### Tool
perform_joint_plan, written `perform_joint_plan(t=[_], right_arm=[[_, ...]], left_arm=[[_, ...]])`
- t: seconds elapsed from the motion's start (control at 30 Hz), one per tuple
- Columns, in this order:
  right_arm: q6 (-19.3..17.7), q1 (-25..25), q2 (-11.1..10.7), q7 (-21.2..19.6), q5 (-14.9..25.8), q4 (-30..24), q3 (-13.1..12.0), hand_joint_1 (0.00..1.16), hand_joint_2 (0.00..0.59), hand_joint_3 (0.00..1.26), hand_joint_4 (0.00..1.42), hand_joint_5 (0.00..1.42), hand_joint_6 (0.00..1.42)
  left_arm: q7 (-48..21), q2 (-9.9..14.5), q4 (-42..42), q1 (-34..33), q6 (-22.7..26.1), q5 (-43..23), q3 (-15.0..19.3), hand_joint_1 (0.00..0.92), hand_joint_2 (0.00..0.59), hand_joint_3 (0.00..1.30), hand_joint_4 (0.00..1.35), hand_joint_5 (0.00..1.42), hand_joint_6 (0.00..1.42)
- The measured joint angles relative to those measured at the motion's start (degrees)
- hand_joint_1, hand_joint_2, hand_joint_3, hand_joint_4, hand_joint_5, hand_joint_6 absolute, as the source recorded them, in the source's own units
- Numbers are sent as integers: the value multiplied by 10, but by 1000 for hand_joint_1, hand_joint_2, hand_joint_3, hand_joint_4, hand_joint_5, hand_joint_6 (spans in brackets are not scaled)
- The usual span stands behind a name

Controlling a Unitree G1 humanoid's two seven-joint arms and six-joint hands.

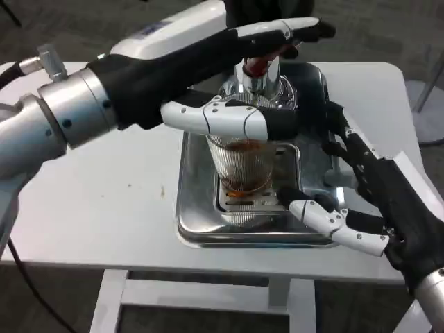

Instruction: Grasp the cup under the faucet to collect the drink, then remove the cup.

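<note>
The brown drink is well below the cup's rim [240,165], so the cup will come away partly full and keep its drink in when I carry it.
A ribbed clear cup [241,165] holding a little brown drink stands on the drip grate of a steel tray [194,215], right under the chrome faucet [258,82]. My left hand [229,76] reaches in from the left. Its long fingers [281,31] lie stretched over the faucet's red handle [258,65], and its thumb [218,118] runs across the front of the cup's rim. My right hand [361,187] waits just right of the cup with fingers spread and nothing held. Its thumb [326,218] is over the tray's front right corner, apart from the cup.
The tray sits mid-table on the white table [104,201], whose front edge is close below the tray. Bare tabletop lies left of the tray. The faucet body stands at the tray's back, under my left hand's fingers.
</note>
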Motion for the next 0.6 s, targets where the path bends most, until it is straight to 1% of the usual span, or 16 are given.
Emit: perform_joint_plan(t=[0.17,0.37,0.47,0.6], right_arm=[[-7,0,1,-4,1,3,0,686,244,0,24,90,248],[-40,-1,5,-15,10,17,0,676,249,0,20,75,204],[-51,-1,6,-21,10,26,0,663,241,2,24,71,181],[-56,-1,11,-28,10,35,1,657,240,15,34,54,167]], left_arm=[[0,0,-7,1,5,0,0,0,42,111,84,174,223],[0,3,-18,3,15,1,0,0,39,111,84,174,224],[0,4,-24,5,21,1,0,0,35,111,84,174,224],[0,7,-31,7,27,1,1,0,32,111,84,174,224]])
